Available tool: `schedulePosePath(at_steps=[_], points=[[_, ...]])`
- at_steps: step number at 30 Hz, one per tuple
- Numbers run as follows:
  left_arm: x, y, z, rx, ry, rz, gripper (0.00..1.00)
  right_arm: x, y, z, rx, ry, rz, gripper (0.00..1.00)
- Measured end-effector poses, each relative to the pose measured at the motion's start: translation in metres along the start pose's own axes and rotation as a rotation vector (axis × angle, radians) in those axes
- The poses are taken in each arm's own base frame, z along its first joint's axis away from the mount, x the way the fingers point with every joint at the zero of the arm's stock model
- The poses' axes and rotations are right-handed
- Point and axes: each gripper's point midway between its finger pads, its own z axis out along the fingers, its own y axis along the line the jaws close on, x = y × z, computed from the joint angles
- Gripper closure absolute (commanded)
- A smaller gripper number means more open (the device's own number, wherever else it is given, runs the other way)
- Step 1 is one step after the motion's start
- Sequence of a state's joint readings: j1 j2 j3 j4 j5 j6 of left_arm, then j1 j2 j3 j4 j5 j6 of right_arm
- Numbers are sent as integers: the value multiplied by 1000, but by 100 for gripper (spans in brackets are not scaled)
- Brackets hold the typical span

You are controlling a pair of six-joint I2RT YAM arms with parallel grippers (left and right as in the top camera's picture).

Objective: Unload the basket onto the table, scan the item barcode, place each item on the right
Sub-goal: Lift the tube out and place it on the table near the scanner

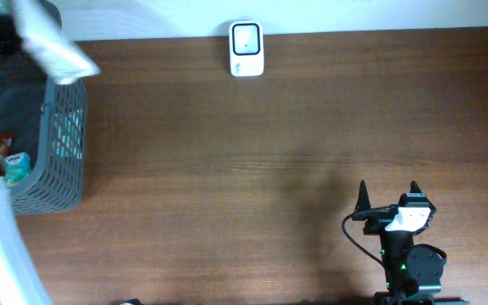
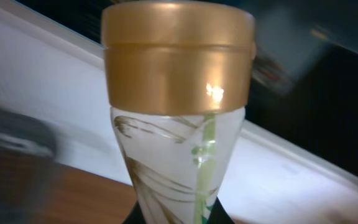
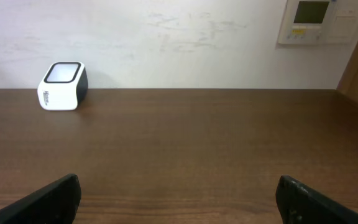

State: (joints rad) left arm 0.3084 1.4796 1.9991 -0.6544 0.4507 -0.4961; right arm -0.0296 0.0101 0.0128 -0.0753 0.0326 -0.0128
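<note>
I should carry on with my left gripper, as the tube (image 1: 62,52) clears the basket's rim and the table before the scanner (image 1: 268,127) is open, and release the tube there.
The item is a white tube with a gold cap (image 2: 178,62) and green and gold leaf print; it fills the left wrist view, cap toward the camera. My left gripper (image 2: 176,219) is shut on its lower body, with only dark jaw tips showing at the bottom edge. No barcode shows on the side facing the camera. Overhead, the tube (image 1: 53,47) is a white blur above the basket at the far left. The white barcode scanner (image 1: 246,48) (image 3: 62,86) stands at the table's back edge. My right gripper (image 1: 388,199) (image 3: 179,199) rests open near the front right, holding nothing.
A grey mesh basket (image 1: 62,144) stands at the left edge with a teal packet (image 1: 15,167) inside. A white wall runs behind the table, with a wall panel (image 3: 312,22) at the right.
</note>
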Motion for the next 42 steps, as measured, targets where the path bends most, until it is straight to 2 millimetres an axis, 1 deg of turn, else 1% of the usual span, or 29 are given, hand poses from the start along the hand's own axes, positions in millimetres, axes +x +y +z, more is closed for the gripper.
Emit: schedulePosePath(at_steps=[2, 4, 5, 6, 7, 8, 10, 12, 13, 15, 18, 19, 21, 22, 23, 24, 25, 26, 29, 32, 33, 34, 35, 37, 38, 39, 40, 41, 42], points=[[31, -45, 17, 117, 88, -13, 100, 0, 0, 0, 0, 0, 1, 1], [81, -98, 38, 235, 214, -18, 100, 0, 0, 0, 0, 0, 0, 1], [101, -111, 49, 253, 260, -18, 100, 0, 0, 0, 0, 0, 0, 1], [131, -126, 66, 259, 319, -16, 100, 0, 0, 0, 0, 0, 1, 1], [154, -132, 80, 251, 364, -11, 100, 0, 0, 0, 0, 0, 0, 1], [195, -137, 104, 219, 433, 1, 100, 0, 0, 0, 0, 0, 0, 1], [249, -134, 132, 161, 519, 22, 100, 0, 0, 0, 0, 0, 0, 1], [321, -123, 163, 74, 624, 59, 100, 0, 0, 0, 0, 0, 1, 2], [337, -118, 169, 53, 649, 67, 100, 0, 0, 0, 0, 0, 0, 1], [407, -102, 184, -12, 761, 103, 100, 0, 0, 0, 0, 0, 1, 1], [475, -86, 193, -62, 865, 141, 100, 0, 0, 0, 0, 0, 1, 1], [496, -79, 195, -80, 895, 153, 100, 0, 0, 0, 0, 0, 1, 1], [527, -66, 195, -109, 948, 169, 95, 0, 0, 0, 0, 0, 1, 1], [541, -57, 193, -132, 977, 176, 87, 0, 0, 0, 0, 0, 0, 1], [552, -50, 192, -150, 1002, 181, 68, 0, 0, 0, 0, 0, 1, 1], [557, -46, 191, -162, 1013, 177, 60, 0, 0, 0, 0, 0, 1, 1], [562, -42, 191, -169, 1021, 179, 58, 0, 0, 0, 0, 0, 1, 1], [562, -42, 192, -169, 1020, 175, 52, 0, 0, 0, 0, 0, 1, 1], [559, -49, 198, -147, 996, 173, 44, 0, 0, 0, 0, 0, 0, 1], [535, -65, 210, -95, 948, 167, 41, 0, 0, 0, 0, 0, 0, 1], [491, -86, 228, -19, 862, 150, 39, 0, 0, 0, 0, 0, 0, 1], [471, -91, 231, -3, 833, 145, 36, 0, 0, 0, 0, 0, 0, 1], [434, -100, 236, 25, 773, 139, 30, 0, 0, 0, 0, 0, 1, 1], [331, -115, 235, 90, 592, 154, 28, 0, 0, 0, 0, 0, 1, 1], [256, -119, 221, 113, 458, 171, 28, 0, 0, 0, 0, 0, 0, 1], [200, -115, 204, 112, 359, 184, 27, 0, 0, 0, 0, 0, 1, 1], [152, -104, 183, 73, 275, 197, 25, 0, 0, 0, 0, 0, 0, 1], [94, -83, 153, 6, 164, 204, 22, 0, 0, 0, 0, 0, 1, 1], [53, -55, 126, -95, 86, 208, 21, 0, 0, 0, 0, 0, 1, 1]])
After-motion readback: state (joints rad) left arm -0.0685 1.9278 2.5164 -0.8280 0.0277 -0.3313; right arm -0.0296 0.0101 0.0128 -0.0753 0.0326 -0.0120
